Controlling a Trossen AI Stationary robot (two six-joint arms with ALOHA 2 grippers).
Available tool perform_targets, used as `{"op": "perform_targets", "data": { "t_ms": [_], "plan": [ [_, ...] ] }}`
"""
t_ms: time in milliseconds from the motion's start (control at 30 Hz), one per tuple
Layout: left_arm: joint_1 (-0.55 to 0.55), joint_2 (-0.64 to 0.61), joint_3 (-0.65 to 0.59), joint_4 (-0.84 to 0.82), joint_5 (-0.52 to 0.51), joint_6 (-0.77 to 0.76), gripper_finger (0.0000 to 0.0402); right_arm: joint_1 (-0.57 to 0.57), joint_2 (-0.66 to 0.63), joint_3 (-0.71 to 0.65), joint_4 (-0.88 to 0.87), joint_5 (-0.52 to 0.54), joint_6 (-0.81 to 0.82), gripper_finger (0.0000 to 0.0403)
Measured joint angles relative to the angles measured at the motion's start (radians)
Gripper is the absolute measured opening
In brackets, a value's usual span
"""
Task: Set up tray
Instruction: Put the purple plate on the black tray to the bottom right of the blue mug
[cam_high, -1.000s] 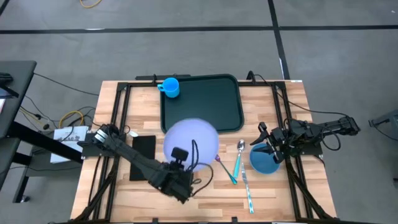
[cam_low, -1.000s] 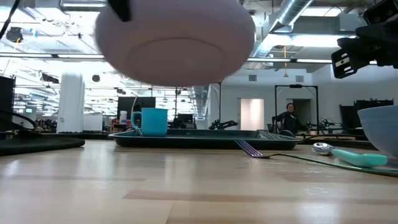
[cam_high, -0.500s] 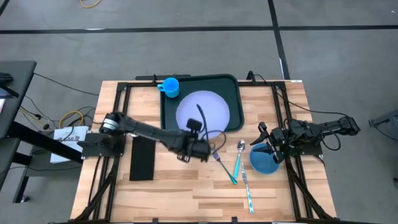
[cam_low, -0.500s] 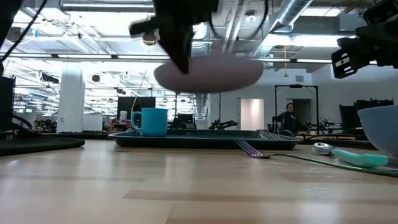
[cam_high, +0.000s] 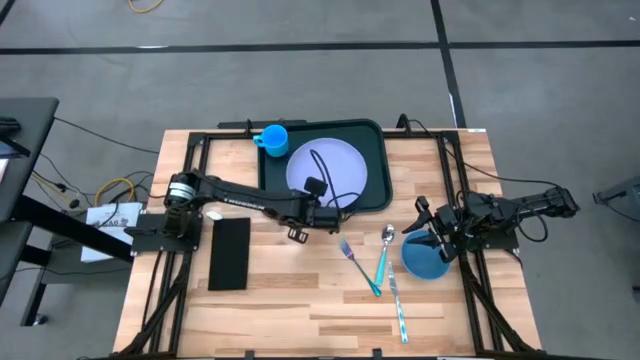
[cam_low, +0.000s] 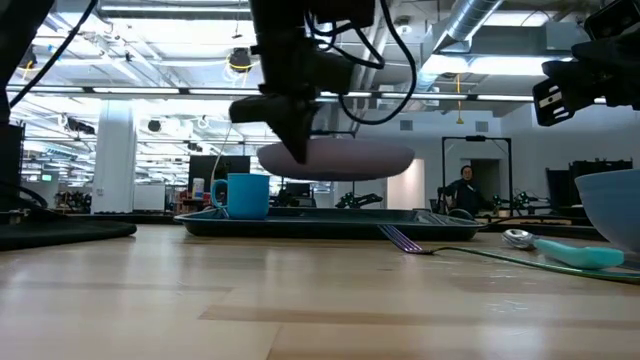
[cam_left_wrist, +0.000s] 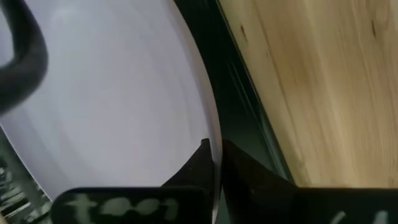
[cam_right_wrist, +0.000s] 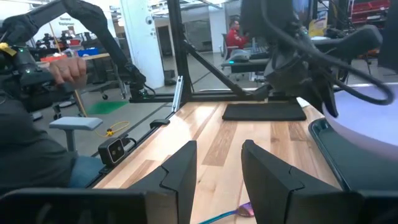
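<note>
The plate's near rim hangs close over the tray's near edge (cam_left_wrist: 259, 117), so the robot's left gripper should move the plate inward toward the blue cup (cam_high: 273, 140) before it lowers the plate.
The round lavender plate (cam_high: 327, 172) hangs level above the dark green-black tray (cam_high: 376, 140), clear of it in the low view (cam_low: 335, 160). My left gripper (cam_high: 322, 212) is shut on the plate at the tray's near side. A blue cup (cam_high: 273, 139) stands on its base in the tray's far-left corner. My right gripper (cam_high: 432, 232) waits open at the table's right, just above a blue bowl (cam_high: 424, 260) that sits on the wood. My left gripper pinches the plate's near rim (cam_left_wrist: 214, 146) between its two fingers, one finger (cam_left_wrist: 189, 174) on the upper face and the other under it. It comes from above on the near-left side, pointing steeply down. The plate is lifted clear and held level over the tray (cam_low: 320, 222).
A flat black rectangle (cam_high: 229, 252) lies on the wood at the left. A fork (cam_high: 350, 250), a spoon (cam_high: 387, 236) and teal-handled utensils (cam_high: 380, 268) lie between the tray and the bowl. A person (cam_right_wrist: 37, 118) sits beyond the table.
My left gripper has carried the plate from high over the table's near middle toward the far edge, over the tray, and then down closer to it. It stays shut on the rim. The black rectangle, partly hidden under the arm before, now shows whole.
</note>
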Motion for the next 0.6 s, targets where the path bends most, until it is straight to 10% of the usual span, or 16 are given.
{"op": "perform_targets", "data": {
  "t_ms": [333, 600],
  "plan": [
    [0.038, 0.000, -0.005, 0.044, -0.037, -0.012, 0.0000, 0.000, 0.000, 0.000, 0.000, 0.000, 0.000, 0.0118],
    [0.048, -0.145, -0.236, 0.150, -0.012, -0.024, 0.0000, 0.000, 0.000, 0.000, 0.000, 0.000, 0.000, 0.0118]
  ]
}}
